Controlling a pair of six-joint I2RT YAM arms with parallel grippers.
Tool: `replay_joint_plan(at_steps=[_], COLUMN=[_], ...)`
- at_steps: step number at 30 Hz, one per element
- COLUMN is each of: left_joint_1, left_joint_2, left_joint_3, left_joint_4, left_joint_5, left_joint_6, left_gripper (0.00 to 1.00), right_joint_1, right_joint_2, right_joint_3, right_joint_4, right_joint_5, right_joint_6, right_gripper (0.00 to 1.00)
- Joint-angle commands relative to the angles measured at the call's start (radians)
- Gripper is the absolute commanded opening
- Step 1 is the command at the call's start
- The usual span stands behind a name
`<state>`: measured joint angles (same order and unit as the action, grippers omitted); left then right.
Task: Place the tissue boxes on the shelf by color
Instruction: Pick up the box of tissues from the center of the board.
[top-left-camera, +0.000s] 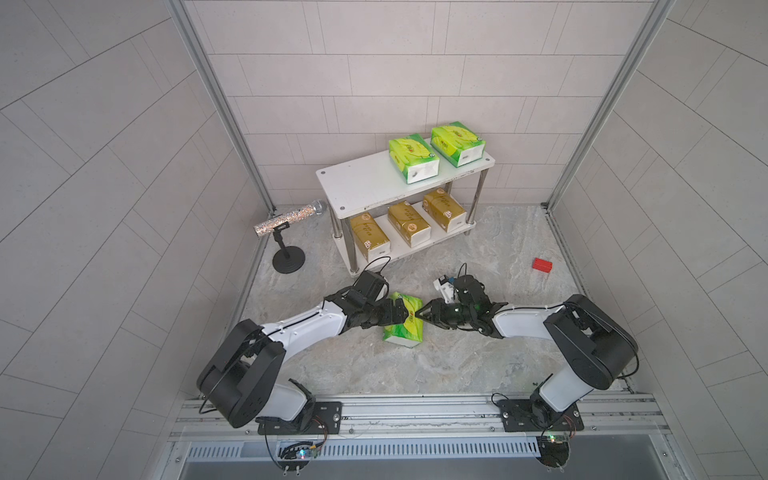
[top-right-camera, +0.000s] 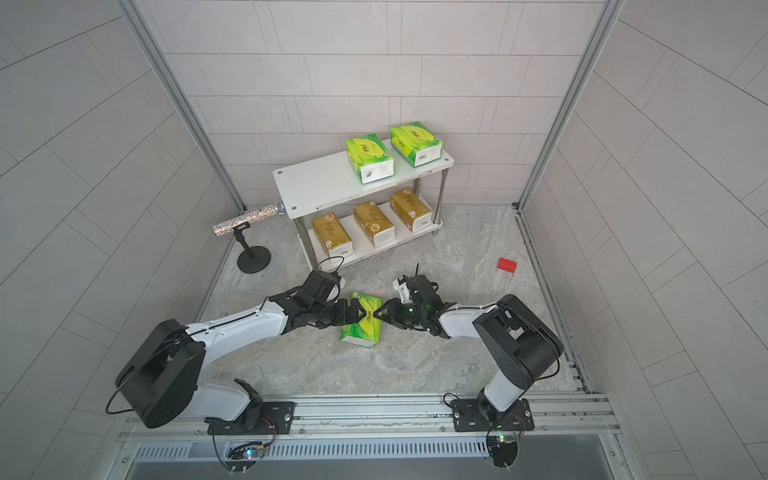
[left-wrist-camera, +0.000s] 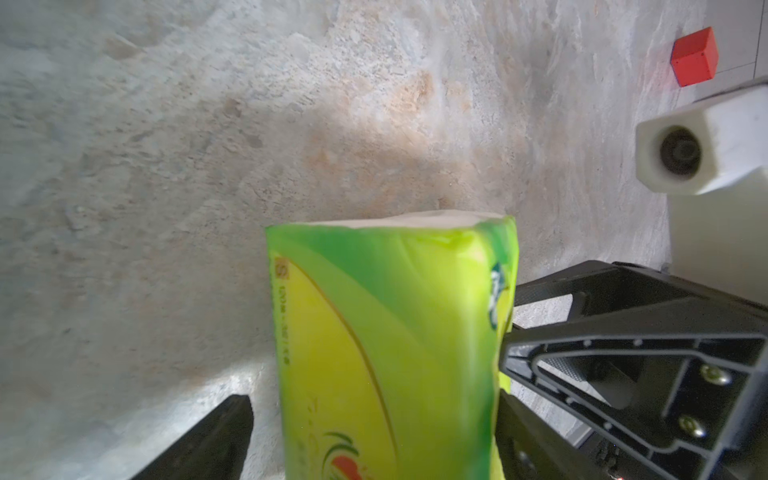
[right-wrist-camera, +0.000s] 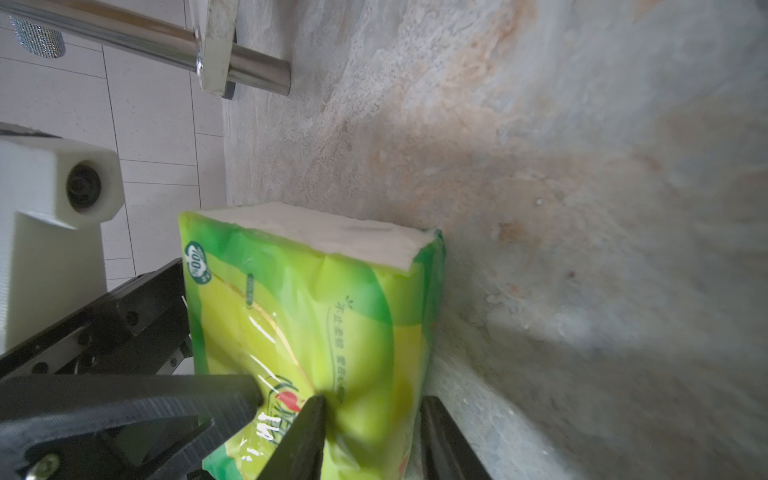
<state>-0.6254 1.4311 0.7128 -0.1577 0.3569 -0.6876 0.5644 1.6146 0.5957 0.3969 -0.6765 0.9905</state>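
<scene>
The top board's empty end (top-left-camera: 357, 182) is on my left gripper's side, but my right gripper is holding the green tissue box, so next my left gripper takes the box (top-left-camera: 404, 330).
A green tissue box (top-left-camera: 405, 330) (top-right-camera: 360, 328) is held up above the stone floor between my two arms. My right gripper (top-left-camera: 420, 313) (right-wrist-camera: 374, 403) is shut on it, pinching the soft wrapper of its upper side (right-wrist-camera: 311, 311). My left gripper (top-left-camera: 400, 312) (left-wrist-camera: 374, 415) stands open around the pack (left-wrist-camera: 386, 332) from the opposite side: one finger touches it, the other stands clear. On the shelf (top-left-camera: 365, 183) behind, two green boxes (top-left-camera: 413, 158) (top-left-camera: 457, 143) sit on the top board. Three gold boxes (top-left-camera: 369, 237) (top-left-camera: 408, 223) (top-left-camera: 444, 210) sit on the lower board.
A glittery microphone (top-left-camera: 286, 220) on a black stand is left of the shelf. A small red block (top-left-camera: 542, 265) (left-wrist-camera: 694, 56) lies near the right wall. The left half of the shelf's top board is bare. Tiled walls close in three sides.
</scene>
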Motion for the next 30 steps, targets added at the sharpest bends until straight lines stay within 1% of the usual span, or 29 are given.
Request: replay_joint_plan(at_steps=[1, 4, 9, 12, 13, 17, 23, 26, 30], left_joint_1=[-0.012, -0.024, -0.038, -0.040, -0.040, -0.040, -0.040, -0.041, -0.043], left_joint_2=[0.023, 0.036, 0.032, 0.022, 0.017, -0.009, -0.024, -0.041, -0.064], left_joint_3=[-0.013, -0.012, 0.000, 0.004, 0.004, 0.019, 0.048, 0.067, 0.109], left_joint_4=[0.037, 0.048, 0.046, 0.035, 0.029, -0.027, -0.077, -0.097, -0.134], left_joint_5=[0.015, 0.022, 0.017, -0.004, -0.013, -0.057, -0.067, -0.086, -0.093], left_joint_6=[-0.012, -0.021, -0.032, -0.032, -0.055, -0.061, -0.060, -0.062, -0.056], left_gripper=[0.94, 0.90, 0.81, 0.74, 0.73, 0.71, 0.67, 0.66, 0.65], right_joint_1=[-0.005, -0.006, -0.010, -0.017, -0.022, -0.073, -0.125, -0.134, -0.158], right_joint_2=[0.026, 0.026, 0.002, -0.028, -0.042, -0.141, -0.342, -0.409, -0.460], right_joint_3=[0.006, 0.022, 0.023, 0.023, 0.023, 0.021, 0.123, 0.102, 0.064], right_joint_4=[-0.122, -0.148, -0.159, -0.168, -0.180, -0.228, -0.514, -0.562, -0.598], right_joint_5=[0.029, 0.028, 0.034, 0.040, 0.040, 0.046, 0.147, 0.196, 0.217], right_joint_6=[-0.031, -0.046, -0.057, -0.059, -0.062, -0.078, -0.241, -0.270, -0.282], right_gripper=[0.42, 0.42, 0.42, 0.46, 0.47, 0.55, 0.63, 0.65, 0.65])
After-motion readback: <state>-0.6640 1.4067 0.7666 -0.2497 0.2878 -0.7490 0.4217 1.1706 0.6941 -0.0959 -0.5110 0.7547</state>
